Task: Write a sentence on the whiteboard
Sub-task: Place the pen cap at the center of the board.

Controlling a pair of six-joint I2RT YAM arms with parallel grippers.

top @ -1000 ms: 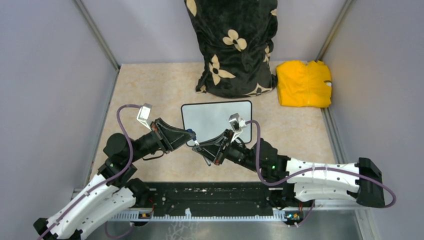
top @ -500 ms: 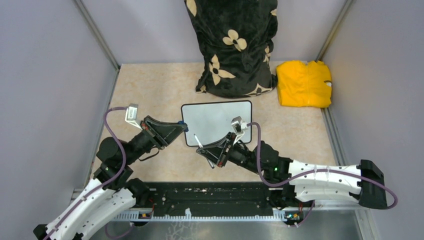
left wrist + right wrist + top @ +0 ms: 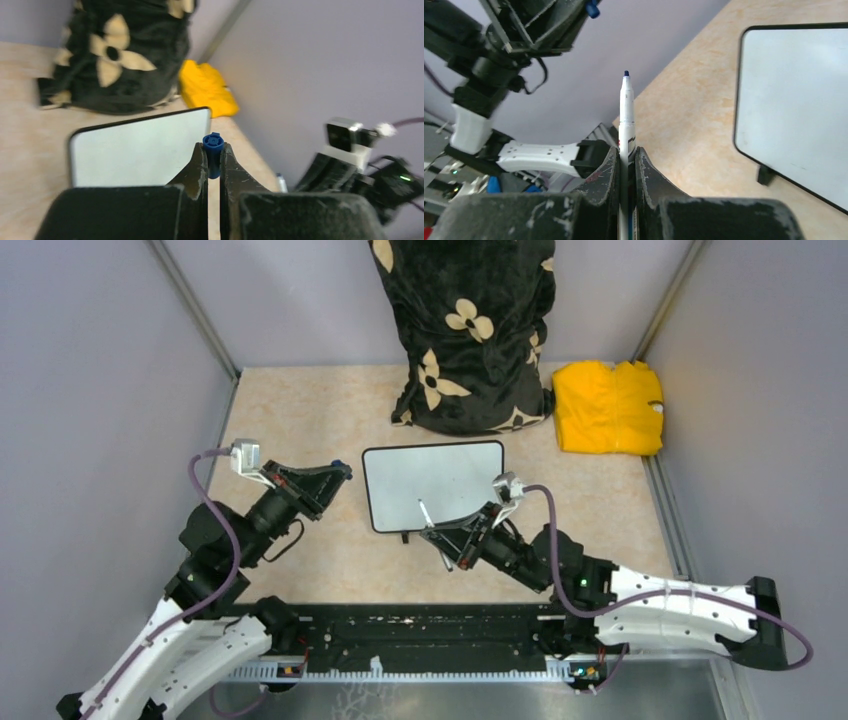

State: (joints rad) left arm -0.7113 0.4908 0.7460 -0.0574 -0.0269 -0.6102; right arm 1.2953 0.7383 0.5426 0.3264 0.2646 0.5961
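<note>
The blue cap (image 3: 342,470) is off the marker and the tabletop (image 3: 340,502) beside the whiteboard is clear, so my left gripper keeps going down and lets go of the cap there.
The whiteboard (image 3: 435,485) lies flat mid-table, its face plain white; no sentence shows on it. My left gripper (image 3: 340,472) hovers left of the board, shut on a small blue marker cap (image 3: 213,146), which sits between its fingertips (image 3: 213,150). My right gripper (image 3: 442,536) is over the board's near edge, shut on a white marker (image 3: 626,120). The marker's bare blue tip (image 3: 626,73) points up and away from the board (image 3: 794,100). One foot at the board's near edge shows in the right wrist view.
A black bag with cream flowers (image 3: 470,330) stands behind the board. A yellow cloth (image 3: 607,405) lies at the back right corner. Grey walls close in on both sides, and a black rail (image 3: 430,635) runs along the near edge.
The two grippers were together near the board's near left corner; now they are apart. The left one has swung left with the blue cap, and the right one has drawn right with the uncapped marker.
</note>
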